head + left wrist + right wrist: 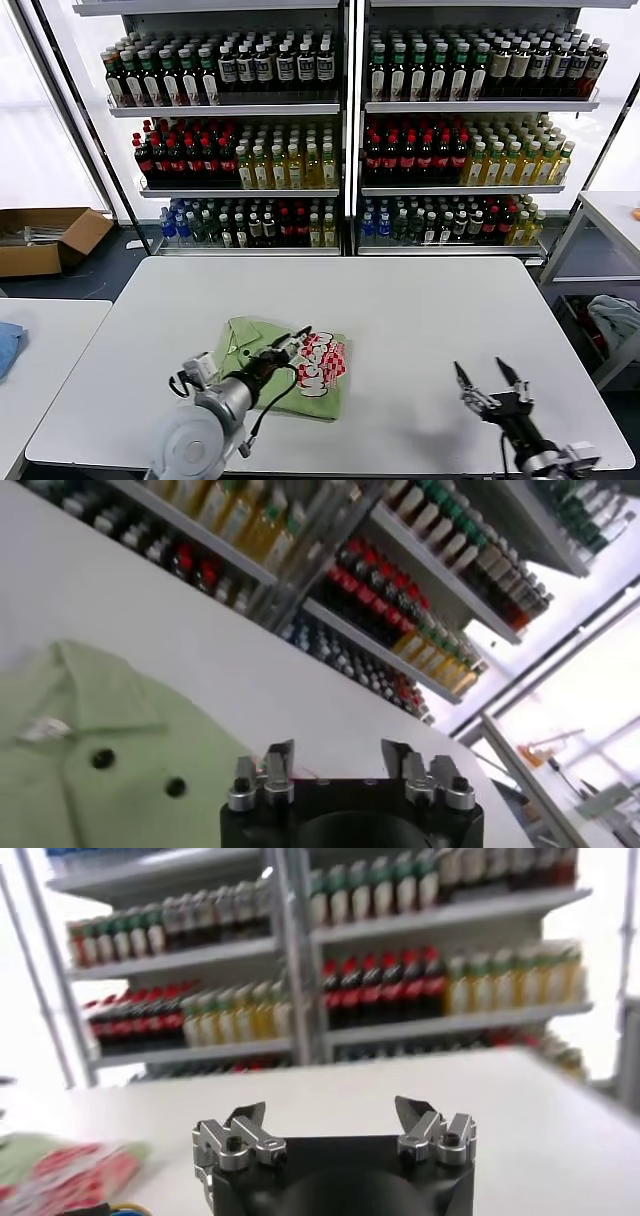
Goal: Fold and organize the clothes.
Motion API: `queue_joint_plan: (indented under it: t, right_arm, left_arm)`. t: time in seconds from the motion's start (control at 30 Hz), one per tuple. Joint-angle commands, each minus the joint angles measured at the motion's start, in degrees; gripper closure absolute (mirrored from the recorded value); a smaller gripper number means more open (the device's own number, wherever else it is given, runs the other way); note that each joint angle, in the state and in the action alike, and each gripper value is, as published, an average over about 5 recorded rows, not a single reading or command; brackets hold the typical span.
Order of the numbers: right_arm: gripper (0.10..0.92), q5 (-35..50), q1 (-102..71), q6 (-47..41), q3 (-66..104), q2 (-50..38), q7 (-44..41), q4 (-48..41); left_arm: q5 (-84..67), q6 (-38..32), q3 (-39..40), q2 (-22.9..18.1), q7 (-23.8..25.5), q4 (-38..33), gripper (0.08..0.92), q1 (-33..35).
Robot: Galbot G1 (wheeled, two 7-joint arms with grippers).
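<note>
The folded polo shirt is away from the middle of the table, under my left gripper. My right gripper should grab the logo end and pull the shirt to the middle.
The light green polo shirt lies folded on the white table, left of centre near the front, with its red-and-white logo facing up. Its collar and two dark buttons show in the left wrist view. My left gripper is open and empty, just above the shirt's middle. My right gripper is open and empty, low over the bare table at the front right, well apart from the shirt. The shirt's edge shows in the right wrist view.
Shelves of bottles stand behind the table. A cardboard box lies on the floor at far left. A second table with a blue cloth is at left. A side table stands at right.
</note>
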Motion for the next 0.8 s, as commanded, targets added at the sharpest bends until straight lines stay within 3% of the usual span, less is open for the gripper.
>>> queue_joint_plan:
  t: [0.03, 0.23, 0.57, 0.8]
  right_arm:
    - [0.203, -2.22, 20.28, -11.65, -32.29, 0.19, 7.05, -6.71]
    - [0.203, 0.59, 29.81, -17.48, -42.67, -0.23, 9.98, -12.41]
    - [0.215, 5.39, 33.09, -21.09, -45.01, -2.27, 11.52, -14.28]
    - [0.389, 0.63, 31.62, -21.69, -41.08, -4.78, 8.75, -11.48]
  left_arm:
    - [-0.67, -0.17, -16.54, 5.48, 5.97, -5.17, 0.369, 5.52]
    - [3.89, -0.15, -15.7, 2.1, 6.61, -7.55, 0.21, 7.86]
    - [4.31, -0.11, -16.73, 0.75, 6.33, -8.09, 0.177, 8.27]
    - [4.37, -0.15, -16.5, 0.42, 6.07, -7.71, 0.177, 7.83]
